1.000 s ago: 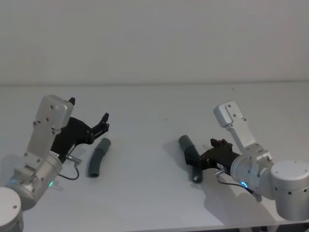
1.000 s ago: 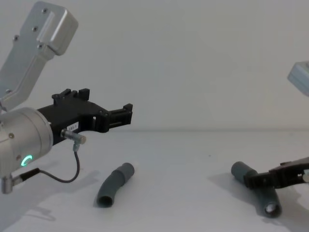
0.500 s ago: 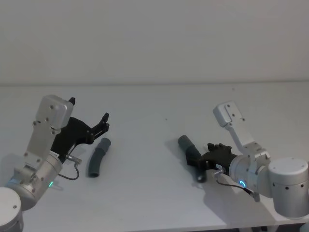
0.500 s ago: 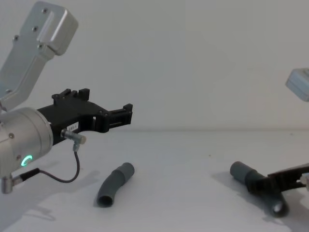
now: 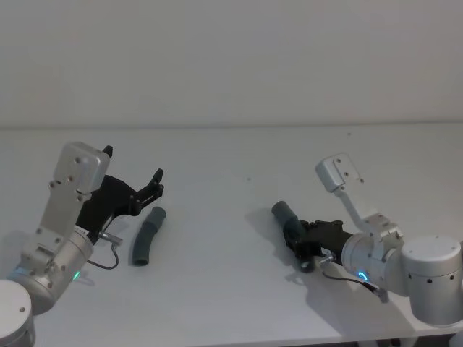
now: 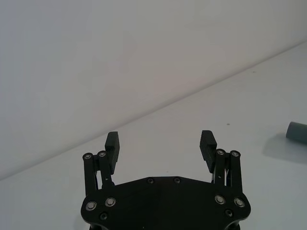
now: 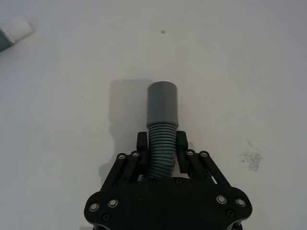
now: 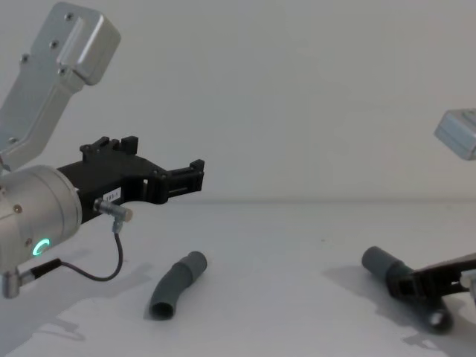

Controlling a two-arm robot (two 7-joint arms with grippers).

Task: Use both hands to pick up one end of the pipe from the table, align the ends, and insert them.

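Observation:
The curved grey pipe piece keeps a bend (image 8: 172, 284) while it is lying there, so its near end (image 8: 162, 309) will stay at an angle and point down when the robot picks it up.
On the white table (image 5: 217, 166) lies a curved grey pipe piece (image 5: 147, 235) (image 8: 175, 286). My left gripper (image 5: 155, 184) (image 8: 195, 175) hovers open above and just behind it, with nothing between its fingers (image 6: 112, 143). My right gripper (image 5: 307, 242) (image 7: 161, 141) is shut on the ribbed middle of the other pipe piece (image 5: 289, 220) (image 8: 387, 268). That piece's wide grey collar (image 7: 162, 105) sticks out past the fingertips, low over the table. The first piece's tip (image 7: 17, 26) shows at a corner of the right wrist view.
The two pipe pieces are well apart, with bare table between them. A plain pale wall (image 5: 231, 58) rises behind the table's far edge. A faint smudge (image 7: 252, 160) marks the surface beside my right gripper.
My right gripper has turned and drawn in on the ribbed piece, swinging its near end rightward and under the wrist. The left arm and the other piece have not moved.

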